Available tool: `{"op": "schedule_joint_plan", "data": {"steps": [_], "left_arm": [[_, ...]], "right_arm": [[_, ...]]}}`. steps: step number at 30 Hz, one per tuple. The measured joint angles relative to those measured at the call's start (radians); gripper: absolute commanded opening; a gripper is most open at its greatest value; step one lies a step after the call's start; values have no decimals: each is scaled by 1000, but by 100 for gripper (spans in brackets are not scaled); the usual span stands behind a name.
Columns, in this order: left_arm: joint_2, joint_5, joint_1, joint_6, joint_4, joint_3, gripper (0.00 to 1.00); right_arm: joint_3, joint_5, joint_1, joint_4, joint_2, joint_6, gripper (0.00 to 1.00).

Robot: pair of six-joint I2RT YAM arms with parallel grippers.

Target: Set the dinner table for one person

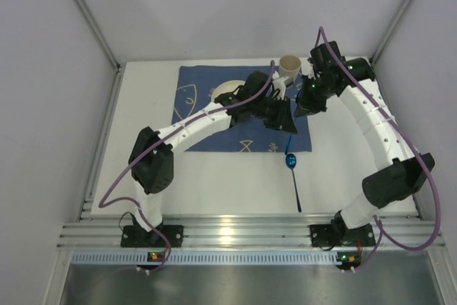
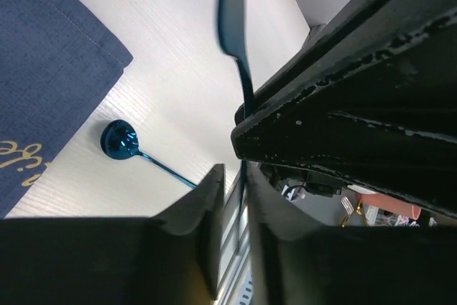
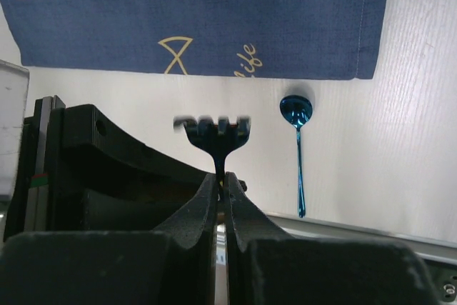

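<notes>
My right gripper is holding the fork's neck [image 3: 218, 163], across the plate from where the fork goes, so my left gripper should take the fork's handle [image 2: 243, 170] and carry the fork to its place.
My right gripper [image 3: 223, 183] is shut on the neck of a blue fork [image 3: 214, 133], tines pointing away from it, above the white dinner table [image 1: 214, 183]. My left gripper [image 2: 235, 176] meets it by the right edge of the blue cloth [image 1: 189, 98]. Its jaws stand either side of the fork's thin handle [image 2: 243, 83]. The handle lies against one finger [image 2: 268, 198], and a narrow gap shows on the other side. In the top view the left gripper [image 1: 282, 116] and right gripper [image 1: 303, 105] nearly touch. A blue spoon [image 1: 290, 163] lies on the table, just off the cloth's near right corner.
A white plate [image 1: 227, 91] sits on the cloth, partly under the left arm. A beige cup [image 1: 289, 66] stands at the cloth's far right corner, close behind both grippers. Grey walls close in the table's left, far and right sides.
</notes>
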Motion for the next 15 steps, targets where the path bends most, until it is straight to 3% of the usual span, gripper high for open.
{"op": "schedule_joint_plan", "data": {"steps": [2,4,5,6,7,8,11,15], "left_arm": [[6,-3,-1,-3,0,2,0],[8,-7,-3,3,2,9,0],[8,-14,-6,6,-1,13,0],[8,-18,-8,7,0,14,0],[8,-24,-8,9,-1,14,0],[8,-32,-8,11,-7,15,0],[3,-52,4,34,-57,10,0],[-34,-74,50,64,-77,-57,0]], "right_arm": [[0,-5,-4,0,0,0,0],[0,-6,-7,5,0,-2,0],[0,-8,-10,3,0,-3,5],[0,-9,-13,2,-2,-3,19],[0,-16,-17,3,-2,-2,40],[0,-24,-19,3,-2,0,68],[1,-22,-32,5,-2,-17,90],[16,-37,-51,2,-2,-34,96]]}}
